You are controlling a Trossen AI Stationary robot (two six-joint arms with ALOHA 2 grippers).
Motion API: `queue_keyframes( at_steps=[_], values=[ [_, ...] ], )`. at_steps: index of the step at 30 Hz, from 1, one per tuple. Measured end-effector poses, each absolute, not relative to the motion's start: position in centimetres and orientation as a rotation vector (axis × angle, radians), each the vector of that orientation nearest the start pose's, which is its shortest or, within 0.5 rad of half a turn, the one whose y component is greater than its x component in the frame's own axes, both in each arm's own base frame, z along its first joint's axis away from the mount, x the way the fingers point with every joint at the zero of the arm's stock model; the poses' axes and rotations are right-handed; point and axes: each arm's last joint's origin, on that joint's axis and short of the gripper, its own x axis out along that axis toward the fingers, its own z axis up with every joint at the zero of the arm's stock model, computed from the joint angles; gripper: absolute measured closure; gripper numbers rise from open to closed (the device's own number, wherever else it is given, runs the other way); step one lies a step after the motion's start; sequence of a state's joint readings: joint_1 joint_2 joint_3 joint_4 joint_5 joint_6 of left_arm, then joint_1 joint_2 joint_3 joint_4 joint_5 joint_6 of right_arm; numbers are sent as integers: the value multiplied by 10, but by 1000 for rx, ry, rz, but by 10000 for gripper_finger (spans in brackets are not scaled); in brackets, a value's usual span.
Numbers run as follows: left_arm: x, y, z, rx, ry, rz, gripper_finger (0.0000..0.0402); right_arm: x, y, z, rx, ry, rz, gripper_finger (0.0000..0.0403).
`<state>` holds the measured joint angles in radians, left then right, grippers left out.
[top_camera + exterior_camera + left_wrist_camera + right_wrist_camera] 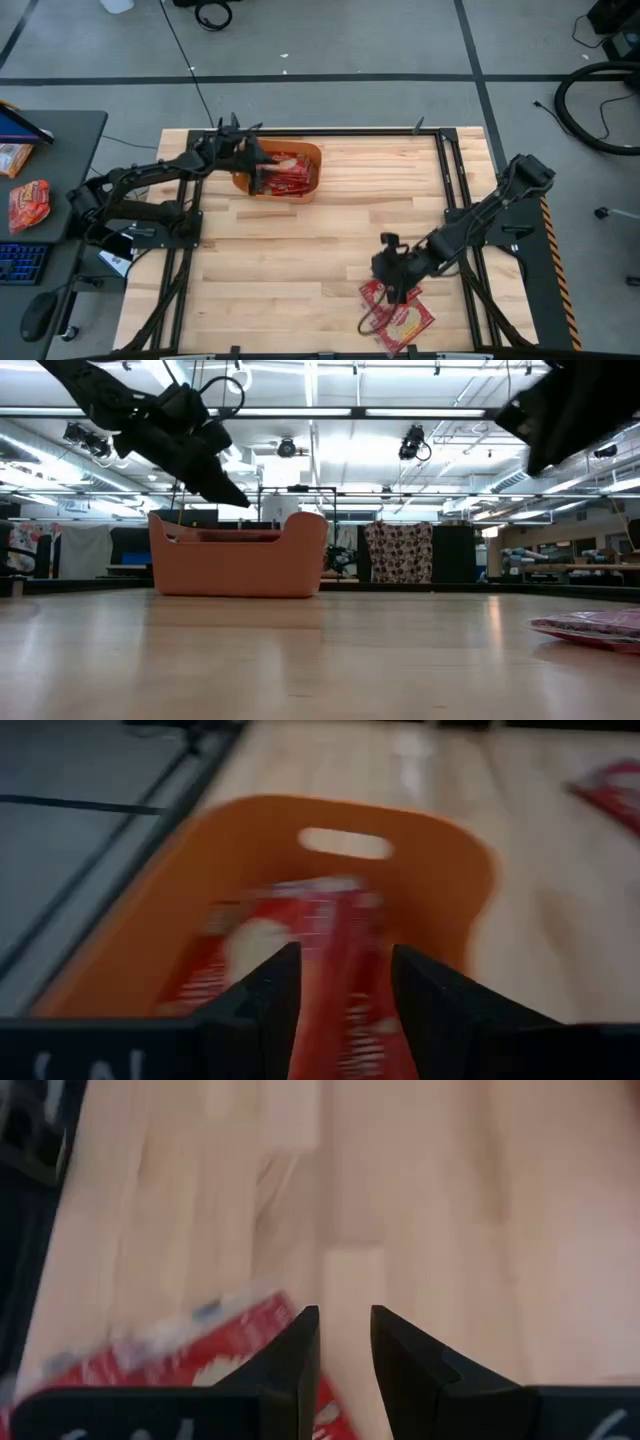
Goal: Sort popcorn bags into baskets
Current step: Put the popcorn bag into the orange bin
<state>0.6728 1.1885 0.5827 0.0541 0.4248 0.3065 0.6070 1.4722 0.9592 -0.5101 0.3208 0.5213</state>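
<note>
I expect the popcorn bag (373,293) to stay mostly spread out when I lift it by a corner, because it is lying flat with straight edges.
The orange basket (313,152) (240,565) (420,830) stands near the table's far edge, left of centre, with several red popcorn bags (290,176) (335,920) lying in it. My left gripper (262,174) (345,965) (232,492) hovers open over the basket, above those bags. A few more bags (400,318) (590,626) (200,1350) lie flat at the near edge, right of centre. My right gripper (398,290) (343,1320) hangs over the bare wood just beside them, fingers a narrow gap apart with nothing between them.
Dark frame rails (450,190) run along the table's sides and far edge. A grey side table to the left carries an orange-red packet (28,202), a keyboard (20,262) and a mouse (35,318). Bare wood (300,260) lies between the basket and the loose bags.
</note>
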Motion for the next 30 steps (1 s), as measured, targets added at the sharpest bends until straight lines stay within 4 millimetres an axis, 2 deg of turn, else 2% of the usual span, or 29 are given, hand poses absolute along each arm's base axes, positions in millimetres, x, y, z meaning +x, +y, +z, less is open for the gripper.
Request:
queue_keyframes(
  at_steps=[7, 17, 23, 30],
  values=[
    [212, 110, 210, -11, 492, 69, 240, 232, 194, 178, -78, 1052, 108, 306],
    [234, 76, 224, -11, 343, -11, 240, 204, 236, 152, -150, 1024, 100, 308],
    [239, 68, 229, 55, 293, 1, 240, 193, 261, 138, -206, 1049, 89, 318],
    [239, 68, 229, 79, 297, 20, 240, 193, 278, 133, -402, 1156, -32, 323]
  ],
)
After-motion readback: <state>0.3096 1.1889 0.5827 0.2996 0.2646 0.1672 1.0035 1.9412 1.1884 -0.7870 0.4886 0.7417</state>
